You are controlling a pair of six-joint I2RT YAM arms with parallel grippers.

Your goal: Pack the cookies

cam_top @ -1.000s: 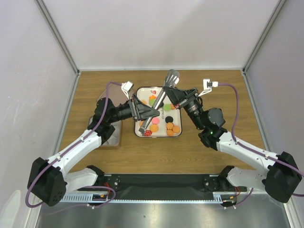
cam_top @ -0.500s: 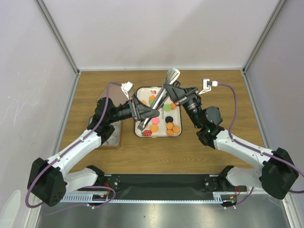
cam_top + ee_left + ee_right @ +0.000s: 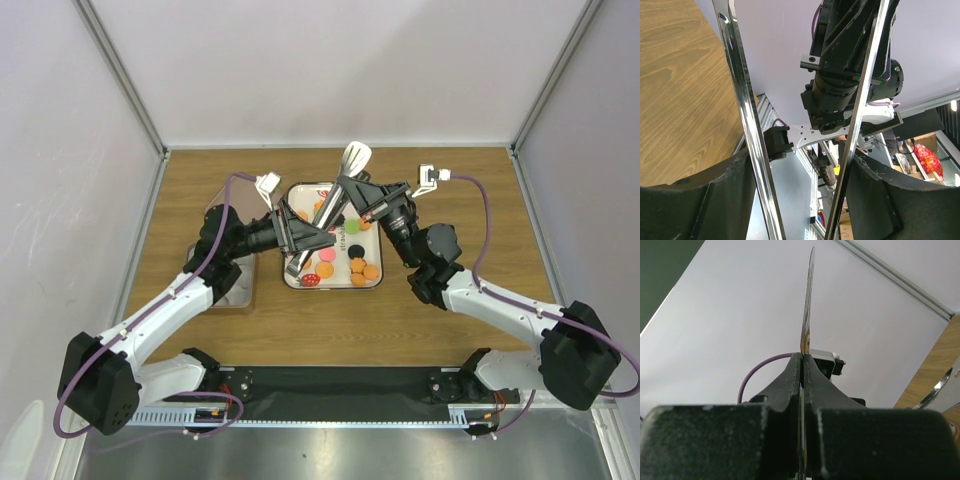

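Next, my right gripper opens and moves away, since it is shut near the tongs' slotted tips (image 3: 355,158), before my left gripper lowers the tongs to the cookies (image 3: 326,268).
The cookies are small flat discs on a white tray (image 3: 293,200): orange (image 3: 325,269), pink (image 3: 327,254), black (image 3: 358,265) and green (image 3: 352,226) ones. My left gripper (image 3: 320,238) hangs over the tray's left half, partly open, holding metal tongs (image 3: 297,266). In the left wrist view the tongs' two shiny arms (image 3: 747,125) spread apart between my fingers (image 3: 690,200). My right gripper (image 3: 350,190) is over the tray's far part, shut on the same metal tongs near their slotted tips (image 3: 358,155). In the right wrist view the tongs' tip end shows edge-on (image 3: 807,305) above the gripper (image 3: 802,357).
A grey rectangular container (image 3: 238,285) stands left of the tray, partly under my left arm. A brown object (image 3: 213,215) lies behind it. A red strawberry print (image 3: 311,281) marks the tray's near corner. White walls enclose the wooden table (image 3: 450,320).
My right arm has swung a little left and away, carrying the tongs' slotted tips farther back over the tray's far edge. The left arm has stayed put.
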